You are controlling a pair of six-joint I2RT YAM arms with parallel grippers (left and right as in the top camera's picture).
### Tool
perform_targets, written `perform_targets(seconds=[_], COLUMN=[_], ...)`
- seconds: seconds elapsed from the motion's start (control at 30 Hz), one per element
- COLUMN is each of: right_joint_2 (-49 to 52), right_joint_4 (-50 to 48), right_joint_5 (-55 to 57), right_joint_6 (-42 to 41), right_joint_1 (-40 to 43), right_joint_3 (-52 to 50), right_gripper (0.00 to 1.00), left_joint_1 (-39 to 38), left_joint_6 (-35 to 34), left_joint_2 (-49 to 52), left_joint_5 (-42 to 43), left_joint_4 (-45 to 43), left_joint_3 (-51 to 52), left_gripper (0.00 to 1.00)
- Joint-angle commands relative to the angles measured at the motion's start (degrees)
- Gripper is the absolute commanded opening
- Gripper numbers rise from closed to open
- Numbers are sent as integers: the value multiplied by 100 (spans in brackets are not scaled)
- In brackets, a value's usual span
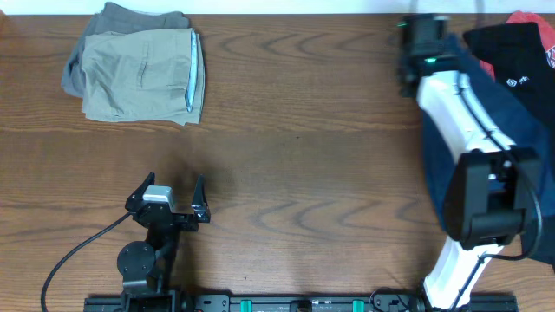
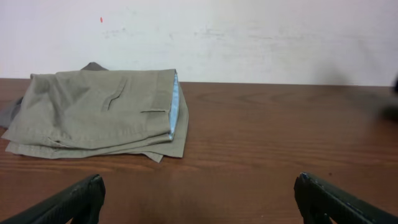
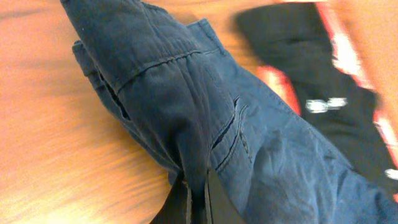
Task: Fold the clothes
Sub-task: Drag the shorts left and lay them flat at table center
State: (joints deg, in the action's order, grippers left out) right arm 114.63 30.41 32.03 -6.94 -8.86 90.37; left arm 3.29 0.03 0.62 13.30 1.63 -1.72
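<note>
My right gripper is pulling the pinched navy shorts [image 1: 437, 165], and the middle of the wood [image 1: 321, 130] is open beside them. It should keep pulling the shorts there until they are clear of the black garment.
The dark navy shorts [image 3: 186, 106] lie at the table's far right, mostly hidden under my right arm in the overhead view [image 1: 529, 130]. My right gripper [image 3: 198, 193] is shut on a pinched fold of the navy shorts; in the overhead view its fingers are hidden under the wrist. Folded khaki shorts [image 1: 139, 65] rest at the back left, also in the left wrist view [image 2: 99, 112]. My left gripper [image 1: 169, 201] is open and empty over bare wood near the front left, its fingers wide apart [image 2: 199, 199].
A black garment with small white print [image 1: 512, 52] and a red cloth [image 1: 533, 19] lie at the back right corner, beside the navy shorts; the black garment also shows in the right wrist view [image 3: 311, 81]. A white wall stands behind the table's far edge.
</note>
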Motion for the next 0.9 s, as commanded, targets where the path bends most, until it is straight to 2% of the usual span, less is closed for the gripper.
perform_targets(seconds=[0.0, 0.23, 0.47, 0.6, 0.8, 0.87], right_joint_2=[-236, -179, -173, -175, -247, -352], right_joint_4=[179, 260, 376, 809, 1543, 1843], right_joint_5=[-667, -3084, -4756, -4988, -5073, -5069], right_joint_6=[-614, -844, -260, -221, -374, -372], right_joint_1=[-577, -1655, -2776, -3320, -3622, -3609], right_joint_3=[79, 52, -17, -17, -13, -13], right_gripper=[1, 1, 4, 16, 18, 26], left_joint_1=[24, 24, 24, 24, 24, 24], left_joint_6=[37, 37, 37, 37, 37, 37], left_joint_2=[-39, -39, -39, -39, -39, -39], left_joint_5=[13, 11, 11, 11, 13, 11], left_joint_4=[103, 103, 103, 103, 103, 103], left_joint_3=[149, 149, 149, 149, 149, 149], left_gripper=[98, 98, 98, 98, 98, 98])
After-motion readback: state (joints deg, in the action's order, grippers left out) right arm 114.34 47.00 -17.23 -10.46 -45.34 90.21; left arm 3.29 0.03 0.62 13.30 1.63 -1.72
